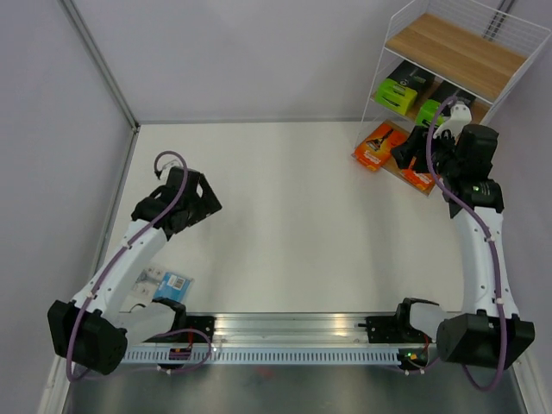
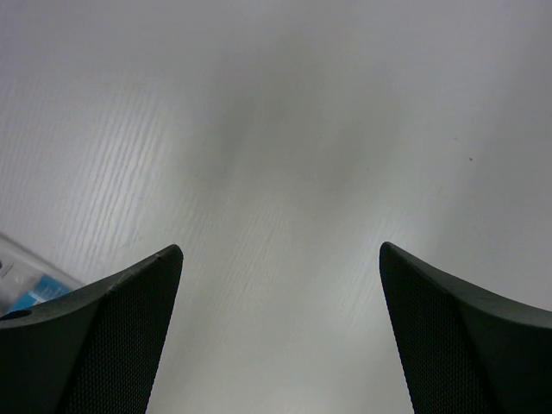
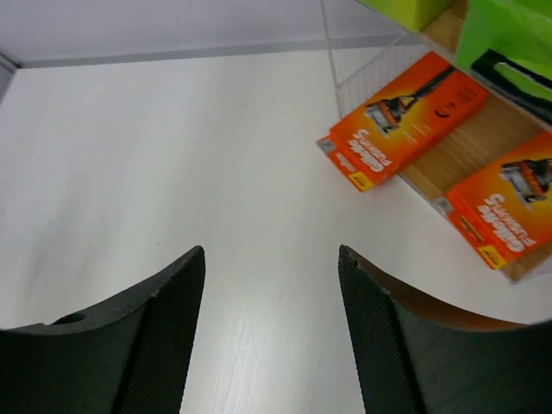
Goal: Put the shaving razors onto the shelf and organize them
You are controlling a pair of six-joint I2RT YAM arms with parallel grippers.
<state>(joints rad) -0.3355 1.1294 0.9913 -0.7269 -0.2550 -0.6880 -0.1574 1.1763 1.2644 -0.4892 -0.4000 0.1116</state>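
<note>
The clear blister pack (image 1: 150,280) is lying flat and free close to my open left gripper. I should continue to go toward its blue card (image 1: 173,286) until my fingers are on both sides of the razor's handle in the middle of the pack.
The shelf (image 1: 457,53) stands at the far right, a white wire rack with stepped wooden boards. Two black boxes with lime-green ends (image 1: 401,90) (image 1: 434,109) sit on its middle board. Two orange razor packs (image 3: 401,116) (image 3: 509,198) lie flat on the lowest board (image 3: 461,155); the left one juts over the board's edge. My right gripper (image 3: 272,254) hovers above the table just in front of them, open with nothing between its fingers. A clear blister pack with a blue card (image 1: 168,283) lies by the left arm's base. My left gripper (image 2: 280,250) hangs open over bare table.
A wall corner and a metal post border the table's left side (image 1: 121,129). The wire side of the shelf (image 3: 345,69) rises beside the left orange pack. The arms' mounting rail (image 1: 293,332) runs along the near edge.
</note>
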